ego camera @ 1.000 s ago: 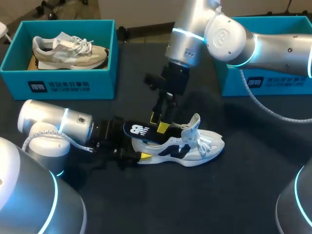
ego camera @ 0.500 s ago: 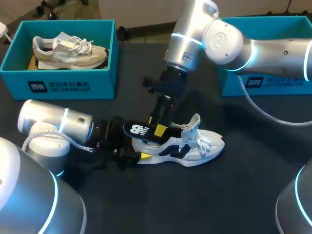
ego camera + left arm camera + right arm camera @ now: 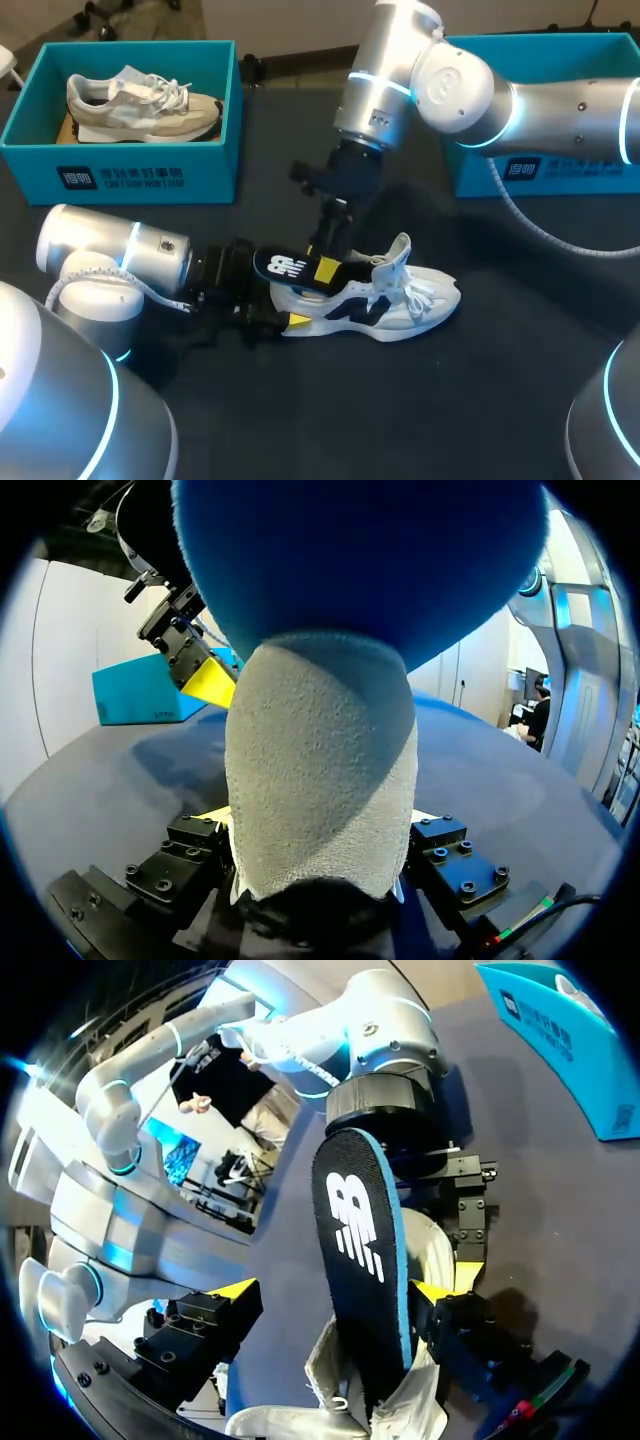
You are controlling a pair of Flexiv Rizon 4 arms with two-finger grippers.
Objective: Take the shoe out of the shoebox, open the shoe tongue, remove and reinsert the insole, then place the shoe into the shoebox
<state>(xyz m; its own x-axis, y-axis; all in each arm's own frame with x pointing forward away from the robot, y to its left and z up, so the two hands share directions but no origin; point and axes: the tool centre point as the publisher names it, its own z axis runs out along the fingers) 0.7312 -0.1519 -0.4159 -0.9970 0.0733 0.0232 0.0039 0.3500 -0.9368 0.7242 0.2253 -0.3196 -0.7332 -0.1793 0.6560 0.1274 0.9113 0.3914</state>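
Observation:
The black insole (image 3: 298,278) will slip out in one piece and stay almost flat when I pull, because the logo end (image 3: 272,263) sticks straight out of the shoe opening.
A white and navy shoe (image 3: 385,300) stands upright on the dark table, toe to the right. My left gripper (image 3: 288,305) comes in low from the left and is shut on the shoe's heel (image 3: 320,770), which fills the space between its fingers. A black insole (image 3: 285,268) with a white logo sticks out of the heel end. My right gripper (image 3: 322,256) hangs above the shoe, open. The insole (image 3: 365,1250) stands between its yellow fingertips, close to one and clear of the other. The right arm's yellow finger (image 3: 212,680) shows beyond the heel.
A teal shoebox (image 3: 120,170) at the back left holds a beige shoe (image 3: 140,100). A second teal box (image 3: 560,170) stands at the back right, behind my right arm. Bare dark tabletop lies in front of the shoe.
My right arm's wrist has shifted slightly left and to the front, with the gripper staying over the insole. The shoe, insole and left arm have not moved.

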